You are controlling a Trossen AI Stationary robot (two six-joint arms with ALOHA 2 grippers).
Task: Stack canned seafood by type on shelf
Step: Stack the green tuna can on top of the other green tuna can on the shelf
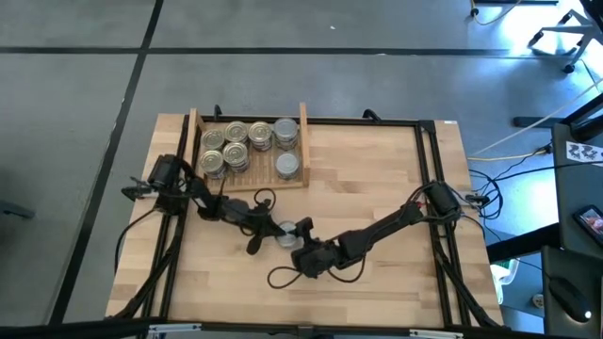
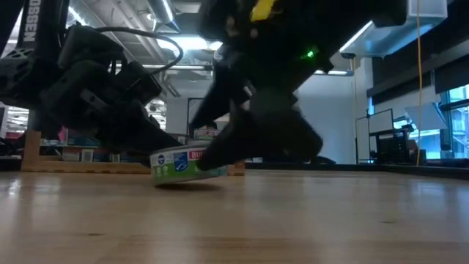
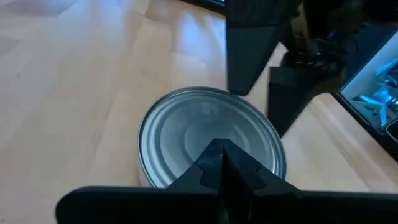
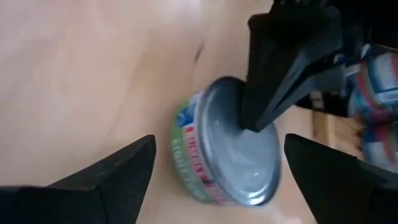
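Note:
The tin's edge (image 2: 189, 176) is tilted off the wood by my left gripper, so my right gripper should keep slipping a finger underneath until it closes across grey top and bottom (image 4: 239, 155).
A tin with a plain grey top (image 1: 285, 235) (image 3: 199, 134) (image 4: 239, 146) and a green, white and red label (image 2: 183, 165) lies on the tabletop, near the middle. My left gripper (image 1: 274, 232) (image 3: 221, 163) comes from the left, shut, with its tips over the tin's top. My right gripper (image 1: 300, 238) comes from the right, open. Its two fingers (image 4: 106, 180) (image 4: 336, 177) stand apart on either side of the tin, short of it, touching nothing. The shelf (image 1: 303, 141) stands at the far left. It holds several golden-topped tins (image 1: 226, 148) and grey-topped tins (image 1: 285, 132). My left gripper has its shut fingertips (image 4: 255, 121) set down on the tin's grey top (image 3: 205, 124), about midway across it. The fingers come from the table's left, slanting down. The tin lies on the table with its top up.
Black cables loop over the wood near both arms (image 1: 283, 276) (image 1: 262, 200). A black rail (image 1: 426, 160) runs along the table's far and right sides. The shelf's base has bare slats (image 1: 259, 174) beside the single grey tin (image 1: 287, 167). Bare wood stretches toward the near edge (image 1: 377, 292).

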